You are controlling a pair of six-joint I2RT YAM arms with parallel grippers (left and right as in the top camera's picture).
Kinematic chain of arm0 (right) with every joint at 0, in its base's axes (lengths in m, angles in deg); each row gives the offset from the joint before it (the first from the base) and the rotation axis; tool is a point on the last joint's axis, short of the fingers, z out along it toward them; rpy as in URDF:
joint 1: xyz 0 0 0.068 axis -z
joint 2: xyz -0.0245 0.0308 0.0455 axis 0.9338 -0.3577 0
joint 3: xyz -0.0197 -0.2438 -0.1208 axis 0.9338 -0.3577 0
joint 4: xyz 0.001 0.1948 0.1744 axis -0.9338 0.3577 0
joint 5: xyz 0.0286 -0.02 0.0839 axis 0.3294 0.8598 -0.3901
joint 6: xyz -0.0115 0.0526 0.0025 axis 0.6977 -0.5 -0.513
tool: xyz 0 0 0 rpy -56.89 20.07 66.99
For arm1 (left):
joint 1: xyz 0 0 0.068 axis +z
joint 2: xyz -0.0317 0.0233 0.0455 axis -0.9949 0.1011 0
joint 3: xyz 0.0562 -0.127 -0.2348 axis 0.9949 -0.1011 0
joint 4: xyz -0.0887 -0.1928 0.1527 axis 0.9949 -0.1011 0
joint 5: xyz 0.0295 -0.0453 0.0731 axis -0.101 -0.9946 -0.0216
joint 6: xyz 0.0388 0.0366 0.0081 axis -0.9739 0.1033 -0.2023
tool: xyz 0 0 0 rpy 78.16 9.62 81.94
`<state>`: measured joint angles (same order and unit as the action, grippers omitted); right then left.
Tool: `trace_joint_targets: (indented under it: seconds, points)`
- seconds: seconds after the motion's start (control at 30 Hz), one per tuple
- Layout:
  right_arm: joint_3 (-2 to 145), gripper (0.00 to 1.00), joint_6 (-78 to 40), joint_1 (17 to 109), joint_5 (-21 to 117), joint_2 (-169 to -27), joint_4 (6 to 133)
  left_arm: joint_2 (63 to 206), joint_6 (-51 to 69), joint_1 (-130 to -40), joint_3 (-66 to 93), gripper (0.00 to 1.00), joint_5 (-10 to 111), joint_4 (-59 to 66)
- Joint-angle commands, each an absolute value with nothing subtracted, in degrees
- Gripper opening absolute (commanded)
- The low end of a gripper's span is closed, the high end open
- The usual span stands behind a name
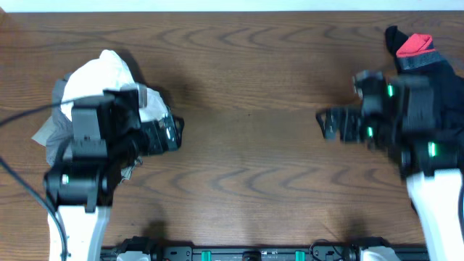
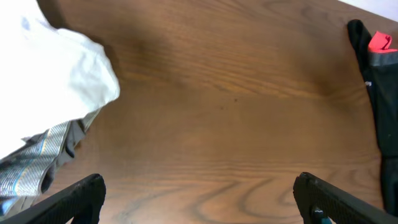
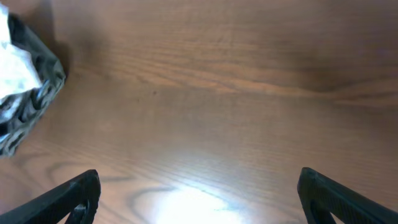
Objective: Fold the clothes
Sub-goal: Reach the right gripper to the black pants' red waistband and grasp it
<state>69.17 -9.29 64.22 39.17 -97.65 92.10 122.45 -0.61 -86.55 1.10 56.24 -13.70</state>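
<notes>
The red patch of the black trousers point(image 1: 415, 45) is uncovered past my open right gripper. I keep reaching for the trousers' red patch end until my fingers close on it.
The black trousers point(image 1: 428, 61) lie bunched at the far right of the table with a red patch point(image 1: 415, 45) showing, partly hidden under my right arm. They also show at the right edge of the left wrist view point(image 2: 380, 93). My right gripper point(image 1: 326, 125) is open and empty, pointing left over bare wood point(image 3: 199, 190), to the left of the trousers. A heap of white and grey garments point(image 1: 101, 76) lies at the left, also seen in the left wrist view point(image 2: 56, 81) and the right wrist view point(image 3: 25, 99). My left gripper point(image 1: 177, 134) is open and empty just right of that heap point(image 2: 199, 194).
The wooden table point(image 1: 246, 167) stretches between the two grippers. A black cable point(image 1: 22, 116) runs off the left edge. The arm bases point(image 1: 254, 254) stand along the front edge.
</notes>
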Motion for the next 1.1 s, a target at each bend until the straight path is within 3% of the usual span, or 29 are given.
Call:
trace_joint_targets:
  seconds: [0.0, 0.17, 0.47, 0.73, 1.07]
  points:
    - [75.4, 0.99, -6.1, 65.3, 36.4, -105.9, 95.3, 124.6, -0.9, -86.5, 4.4, 0.98, 51.6, -14.4]
    - [83.8, 0.99, -11.6, 67.6, 43.4, -117.6, 99.7, 125.2, -1.0, -86.5, 4.5, 0.98, 50.3, -14.2]
    - [102.2, 0.96, -18.2, 81.0, 49.6, -135.8, 99.4, 125.2, -1.0, -86.5, 4.5, 0.98, 50.5, -13.1]
    - [103.2, 0.88, -28.7, 89.2, 47.9, -148.3, 85.1, 125.4, -1.0, -86.5, 4.4, 0.98, 50.5, -13.2]
    - [103.2, 0.86, -35.8, 89.8, 47.7, -158.5, 69.8, 125.8, -1.0, -86.5, 4.4, 0.98, 50.5, -16.5]
